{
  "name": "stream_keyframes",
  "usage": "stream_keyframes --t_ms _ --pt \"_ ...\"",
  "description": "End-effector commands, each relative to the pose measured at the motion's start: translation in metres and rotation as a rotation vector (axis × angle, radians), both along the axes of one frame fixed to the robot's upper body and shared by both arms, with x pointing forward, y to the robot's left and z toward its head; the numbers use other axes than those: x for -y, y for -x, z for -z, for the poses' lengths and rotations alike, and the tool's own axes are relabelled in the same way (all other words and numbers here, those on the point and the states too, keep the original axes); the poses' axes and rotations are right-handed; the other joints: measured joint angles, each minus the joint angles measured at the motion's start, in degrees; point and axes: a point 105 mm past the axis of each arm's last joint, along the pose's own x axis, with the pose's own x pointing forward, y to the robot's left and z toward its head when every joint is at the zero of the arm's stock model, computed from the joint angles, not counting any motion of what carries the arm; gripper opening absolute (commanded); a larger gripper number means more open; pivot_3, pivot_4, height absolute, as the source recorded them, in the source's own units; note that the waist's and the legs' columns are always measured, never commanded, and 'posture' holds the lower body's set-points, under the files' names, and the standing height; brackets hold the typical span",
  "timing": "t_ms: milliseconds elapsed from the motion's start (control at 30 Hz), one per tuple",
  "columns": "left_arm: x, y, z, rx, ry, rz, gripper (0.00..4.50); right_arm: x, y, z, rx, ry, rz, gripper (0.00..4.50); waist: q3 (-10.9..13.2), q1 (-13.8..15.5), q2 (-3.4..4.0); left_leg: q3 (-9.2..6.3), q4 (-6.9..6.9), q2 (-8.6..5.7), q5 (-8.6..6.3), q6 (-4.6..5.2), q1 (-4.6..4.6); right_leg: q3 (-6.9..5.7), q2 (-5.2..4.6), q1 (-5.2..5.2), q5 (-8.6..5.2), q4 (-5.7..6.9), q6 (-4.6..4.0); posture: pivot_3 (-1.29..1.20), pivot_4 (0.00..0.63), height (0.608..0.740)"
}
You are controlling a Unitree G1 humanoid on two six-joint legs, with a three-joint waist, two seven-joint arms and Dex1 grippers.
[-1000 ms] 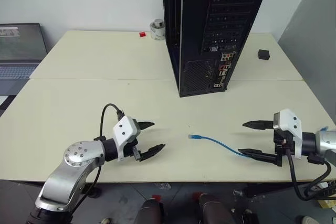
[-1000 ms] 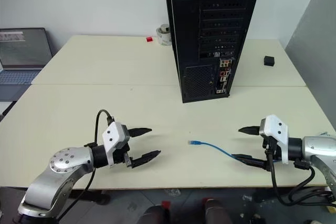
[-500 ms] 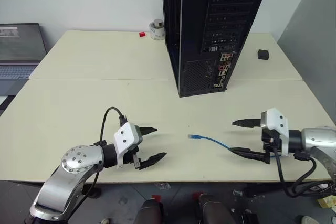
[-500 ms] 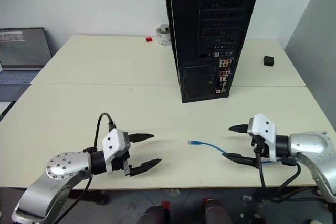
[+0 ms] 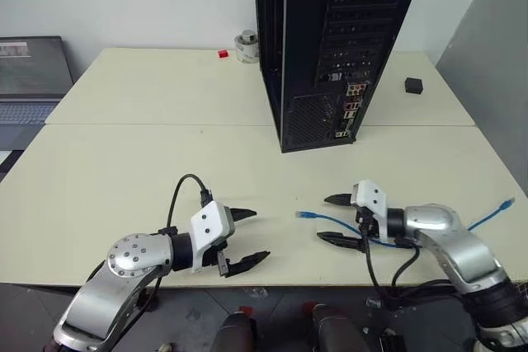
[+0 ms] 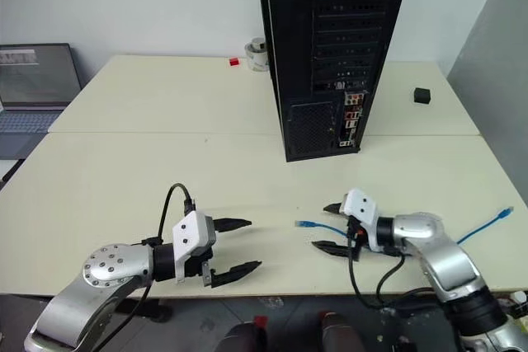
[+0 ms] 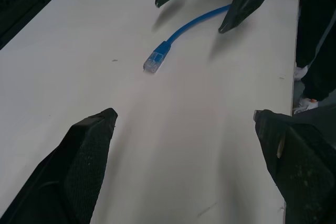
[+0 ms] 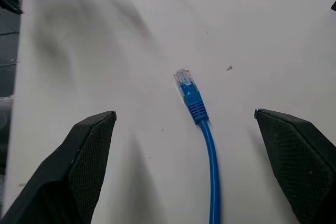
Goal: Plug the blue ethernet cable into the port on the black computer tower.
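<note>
My gripper will lift the blue ethernet cable (image 5: 310,215), which will then trail in a rounded curve, since the cord leaves the clear plug in a smooth bend (image 5: 335,220).
The blue ethernet cable (image 5: 307,215) lies on the cream table (image 5: 165,162), one clear plug pointing left and its far end (image 5: 502,204) lying near the table's right edge. My right gripper (image 5: 323,218) is open just right of that plug, one finger on each side of the cord, which runs between them in the right wrist view (image 8: 187,90). My left gripper (image 5: 260,235) is open near the front edge, left of the plug (image 7: 156,59), holding nothing. The black computer tower (image 5: 338,39) stands upright behind, its coloured ports (image 5: 351,109) low on the back panel.
A laptop (image 5: 29,72) sits at the far left. A white roll (image 5: 247,45) and a small red item (image 5: 223,53) lie behind the tower's left side. A small black cube (image 5: 413,85) rests at the back right. A grey partition (image 5: 495,63) borders the right.
My right gripper has slid left along the cable until its open fingers flank the cord just behind the plug. My left gripper has drifted slightly right and towards the front edge.
</note>
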Motion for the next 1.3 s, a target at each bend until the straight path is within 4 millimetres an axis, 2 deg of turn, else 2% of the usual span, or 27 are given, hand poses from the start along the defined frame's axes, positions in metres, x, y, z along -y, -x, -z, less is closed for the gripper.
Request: stream_keyframes --t_ms 33,133,167,467,500,567,600,733,967,1267,1300 --pt "0.003 -0.004 -0.006 0.050 0.005 0.000 4.50 -0.001 -0.010 0.004 0.051 0.026 0.007 4.03 0.0 0.0 0.00 0.00 0.00 0.00 0.00 0.00 0.00 0.00 0.00 0.00 0.00 0.00 0.00 0.00 0.150 0.740" --pt "0.004 -0.005 -0.008 0.031 0.030 -0.007 4.50 0.002 -0.010 0.009 0.052 0.047 -0.003 3.29 0.0 0.0 0.00 0.00 0.00 0.00 0.00 0.00 0.00 0.00 -0.01 0.00 0.00 0.01 0.00 0.00 0.150 0.740" --pt "0.005 -0.005 -0.009 0.029 0.037 -0.007 4.50 0.004 -0.009 0.010 0.054 0.057 -0.006 3.22 0.0 0.0 0.00 -0.01 0.00 0.00 0.00 0.00 0.00 0.00 -0.01 0.00 0.00 0.01 -0.01 0.00 0.150 0.740" --pt "0.007 -0.010 -0.007 0.033 0.039 -0.008 4.50 0.008 -0.009 0.012 0.073 0.090 -0.011 1.09 0.0 0.0 0.00 -0.01 0.00 0.00 0.00 0.00 0.00 -0.01 -0.01 0.00 0.00 0.02 -0.01 0.00 0.150 0.740" --pt "0.008 -0.011 -0.007 0.033 0.039 -0.008 4.50 0.008 -0.009 0.012 0.075 0.090 -0.010 0.72 0.0 0.0 0.00 -0.02 0.00 -0.01 0.00 0.00 0.00 -0.01 -0.01 0.00 0.00 0.02 -0.01 0.00 0.150 0.740" --pt "0.008 -0.014 -0.006 0.032 0.028 -0.014 4.50 0.008 -0.010 0.010 0.085 0.090 -0.011 0.44 0.0 0.0 0.00 -0.02 0.00 -0.01 0.00 0.00 0.00 -0.02 -0.01 0.00 0.00 0.02 -0.01 0.00 0.150 0.740" --pt "0.009 -0.014 -0.007 0.030 0.030 -0.009 4.50 0.007 -0.011 0.006 0.091 0.079 -0.013 0.02 0.0 0.0 0.00 -0.02 0.01 -0.01 0.00 0.00 0.00 -0.01 -0.01 0.00 0.00 0.02 -0.01 0.00 0.150 0.740" --pt "0.009 -0.015 -0.008 0.023 0.031 0.007 4.50 0.001 -0.008 -0.008 0.103 0.055 -0.046 0.01 0.0 0.0 0.00 -0.02 0.00 0.00 0.00 0.00 0.00 -0.02 -0.01 0.00 0.01 0.02 -0.01 0.00 0.150 0.740" --pt "0.011 -0.030 -0.006 0.065 -0.026 0.061 4.50 -0.016 0.012 -0.030 0.083 0.097 -0.215 0.01 0.0 0.0 0.02 -0.05 0.01 -0.01 0.00 0.00 0.00 -0.06 -0.01 0.00 0.00 0.03 -0.01 0.00 0.150 0.740" --pt "0.021 -0.035 -0.008 0.076 -0.036 0.164 4.50 -0.026 0.012 -0.033 0.077 0.125 -0.246 0.01 0.0 0.0 0.02 -0.08 0.03 -0.02 0.00 0.00 -0.03 -0.11 -0.01 0.00 0.01 0.03 -0.01 0.00 0.150 0.740" --pt "0.021 -0.034 -0.007 0.073 -0.039 0.173 4.31 -0.026 0.012 -0.033 0.078 0.127 -0.247 0.00 0.0 0.0 0.02 -0.07 0.03 -0.02 0.00 0.00 -0.03 -0.10 -0.01 0.00 0.01 0.03 -0.01 0.00 0.150 0.740"
